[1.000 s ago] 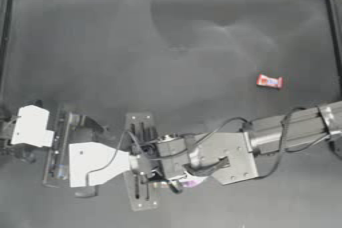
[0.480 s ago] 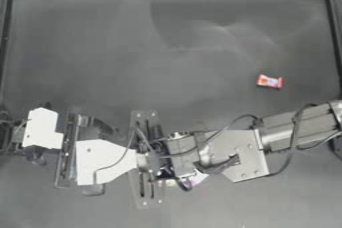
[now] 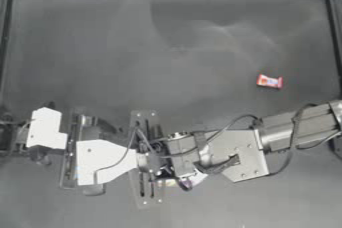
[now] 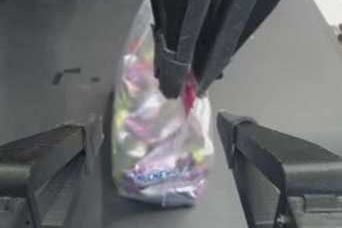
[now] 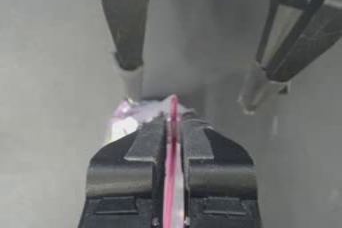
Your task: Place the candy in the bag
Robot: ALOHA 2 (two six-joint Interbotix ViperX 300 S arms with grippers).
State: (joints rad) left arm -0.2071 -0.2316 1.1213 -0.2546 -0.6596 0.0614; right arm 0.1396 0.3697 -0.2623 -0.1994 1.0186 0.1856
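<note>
My gripper will push the ends of the bag's opening [image 4: 196,105] together, and it should open into a round loop because a pink closure piece lines the bag's top.
The bag [image 4: 163,147], a clear crinkly pouch full of multicoloured sweets, hangs upright near the table's front middle, and a corner of the bag [image 3: 191,180] shows from above. My right gripper [image 5: 172,122] is shut on its pink closure strip; seen from above, the right gripper [image 3: 175,171] reaches in from the right. My left gripper [image 4: 160,132] is open, one finger at each side of the bag and apart from it; from above, the left gripper [image 3: 155,172] meets the right. The candy [image 3: 269,81], a small red-orange wrapped sweet, lies alone on the table at the right, far from both grippers.
The dark table [image 3: 133,47] has a raised rim along its back and sides. Both arms crowd the front middle, with the right arm's cables looping over the wrist [image 3: 220,156].
The left arm has edged a little to the right, toward the bag. The right gripper keeps hold of the bag's strip. The candy has not moved.
</note>
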